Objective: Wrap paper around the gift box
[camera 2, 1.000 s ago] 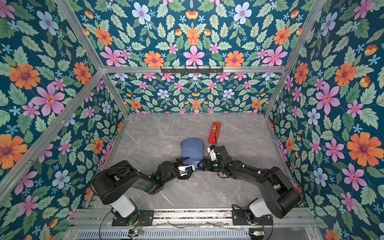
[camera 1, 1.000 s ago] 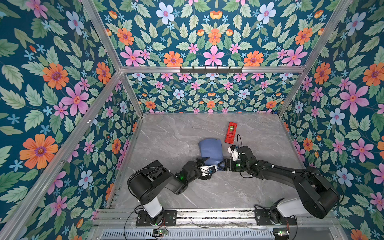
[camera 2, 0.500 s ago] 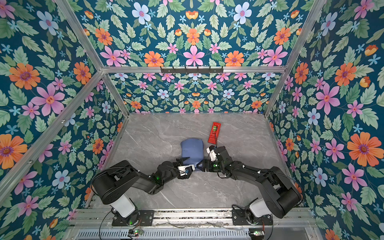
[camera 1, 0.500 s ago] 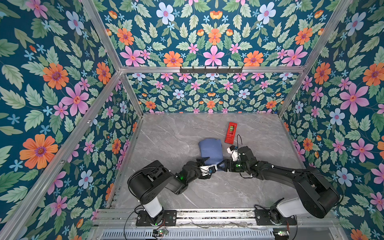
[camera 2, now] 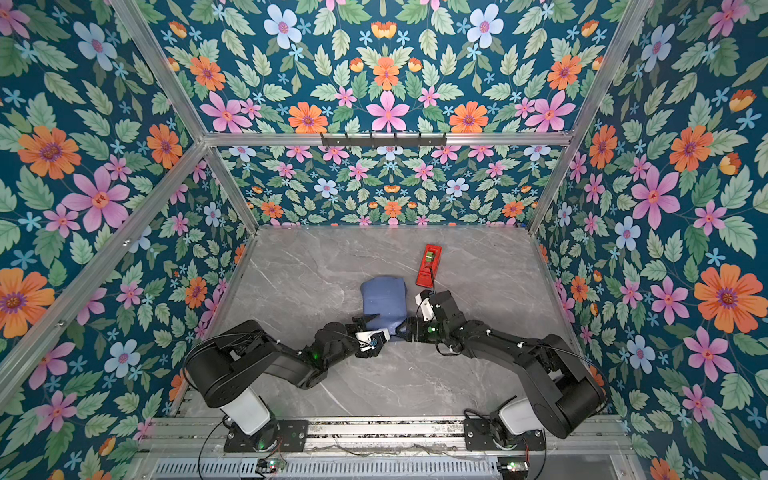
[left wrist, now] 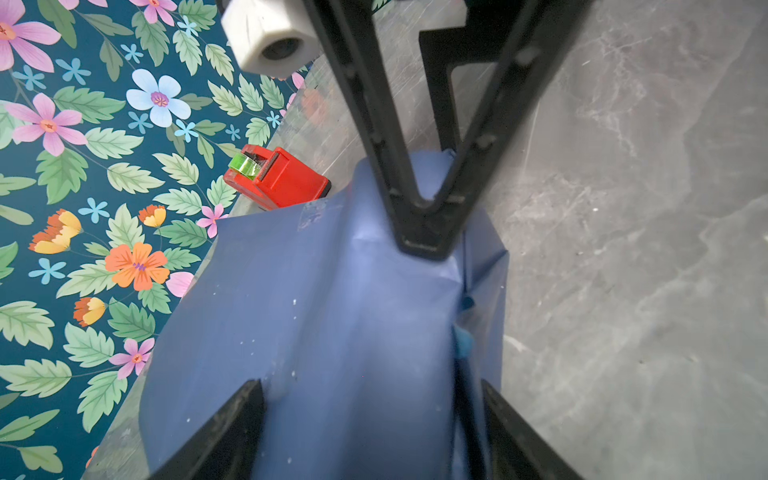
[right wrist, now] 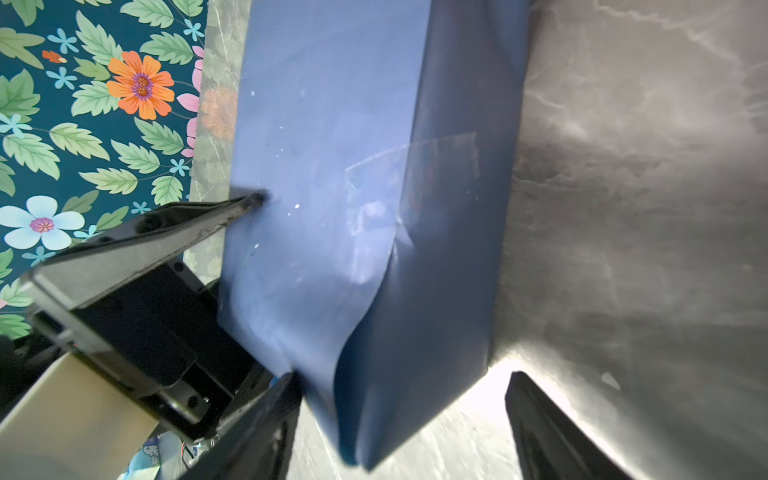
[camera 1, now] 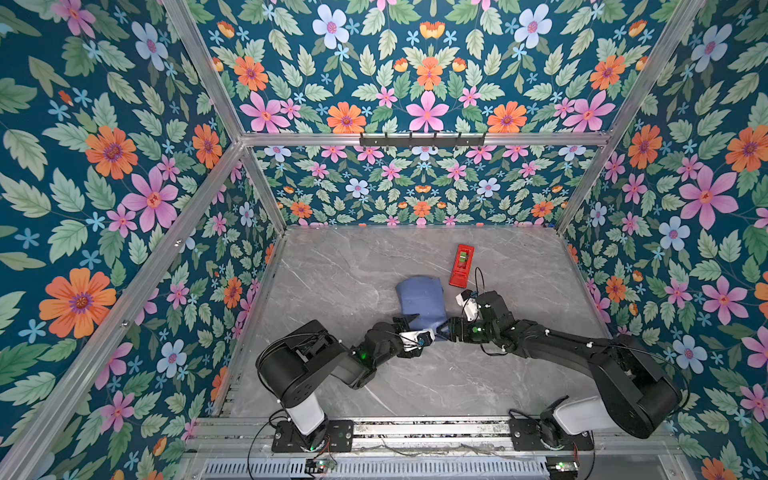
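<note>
My left gripper's fingers are on both sides of the parcel's folded near end (right wrist: 356, 400). My right gripper should therefore back away from the parcel next and go to the red tape dispenser (camera 1: 461, 265).
The paper (camera 1: 419, 301) (camera 2: 384, 301) is folded slate-blue side out into a parcel on the table's middle. It hides the gift box. Both grippers meet at its near end. My left gripper (camera 1: 415, 325) (left wrist: 374, 415) is open, its jaws wide around the paper (left wrist: 332, 311), with one fingertip (right wrist: 255, 198) touching the parcel's broad face. My right gripper (camera 1: 444, 332) (right wrist: 403, 411) is also open. The loose folded end of the paper (right wrist: 353, 166) hangs between its jaws, and bare table shows beside one finger. A strip of clear tape (right wrist: 415, 166) lies across a paper seam.
A red tape dispenser (camera 1: 461, 266) (camera 2: 429, 266) (left wrist: 282, 176) lies just beyond the parcel's far right corner. The grey marble table (camera 1: 353, 257) is bounded by flowered walls on the far, left and right sides. Both arm bases sit on the rail at the near edge.
</note>
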